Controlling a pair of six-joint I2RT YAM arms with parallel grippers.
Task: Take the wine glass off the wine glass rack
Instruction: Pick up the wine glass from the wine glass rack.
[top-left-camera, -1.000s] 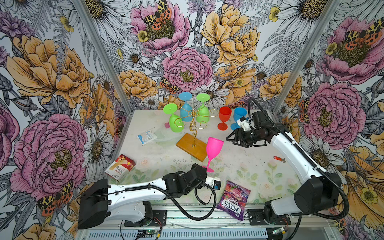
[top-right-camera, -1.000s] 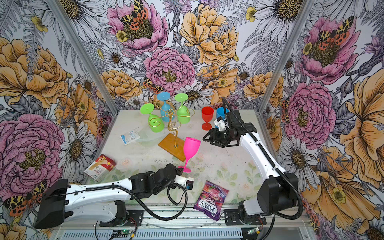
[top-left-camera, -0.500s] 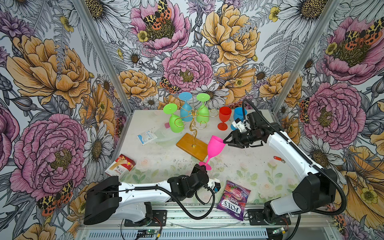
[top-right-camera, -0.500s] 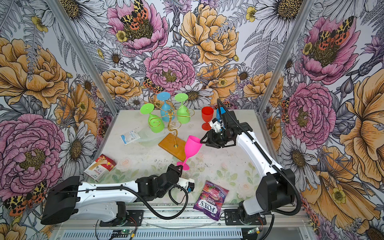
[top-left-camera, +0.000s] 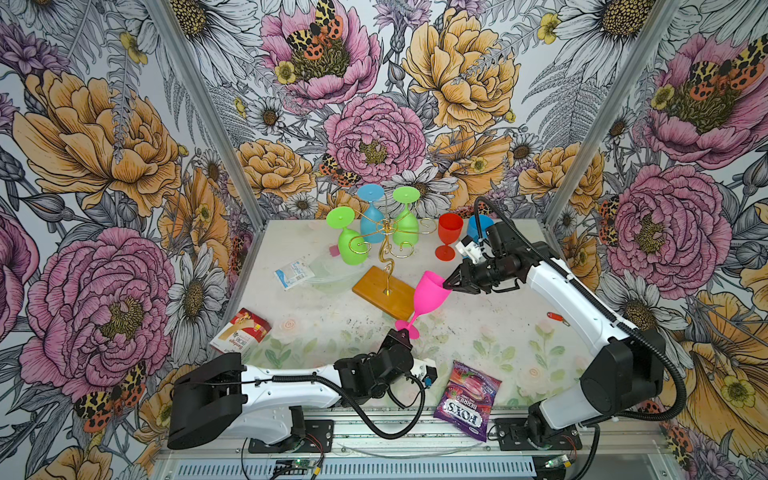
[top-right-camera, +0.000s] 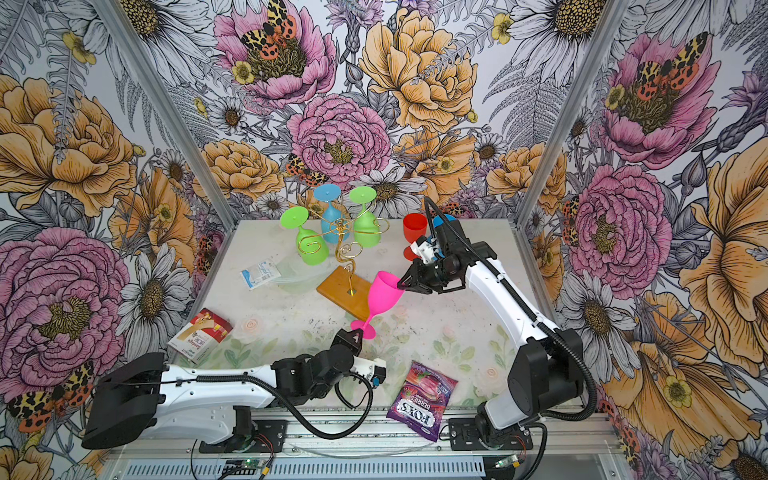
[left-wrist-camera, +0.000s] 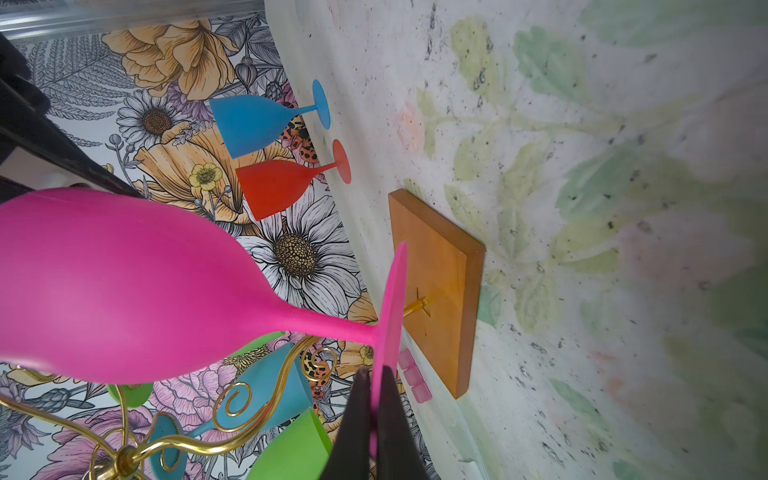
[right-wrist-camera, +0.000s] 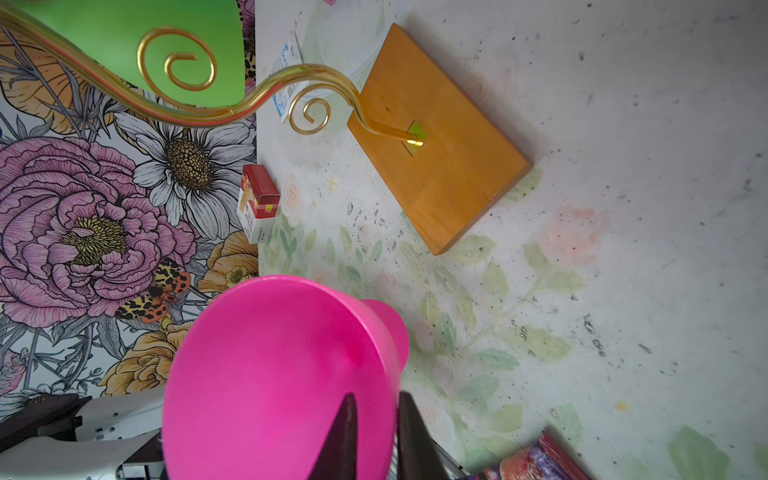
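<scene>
My left gripper should open and move away, because it is pinching the pink glass's foot (top-left-camera: 410, 328). My right gripper will then put the glass next to the standing blue glass (top-left-camera: 481, 226).
A pink wine glass (top-left-camera: 430, 297) leans off the table in front of the wine glass rack (top-left-camera: 387, 235), clear of its gold arms. My left gripper (top-left-camera: 405, 332) is shut on the glass's foot; the left wrist view shows the foot's thin edge pinched at the left gripper (left-wrist-camera: 374, 374). My right gripper (top-left-camera: 445, 286) is shut on the bowl's rim. In the right wrist view one of its fingers (right-wrist-camera: 347, 419) is inside the bowl and the other outside. Two green glasses (top-left-camera: 353, 249) and a blue one (top-left-camera: 371, 216) hang upside down on the rack.
A red glass (top-left-camera: 449, 235) and a blue glass (top-left-camera: 478, 226) stand behind my right arm. The rack's wooden base (top-left-camera: 388, 291) lies beside the pink glass. A Fox's berries bag (top-left-camera: 467, 399), a red-white box (top-left-camera: 241, 334), a white sachet (top-left-camera: 294, 272) and a small red item (top-left-camera: 555, 318) lie about.
The pink glass has tipped from upright to leaning toward the right arm. My right gripper moved in to its rim and closed on it. My left arm sank lower, still holding the foot.
</scene>
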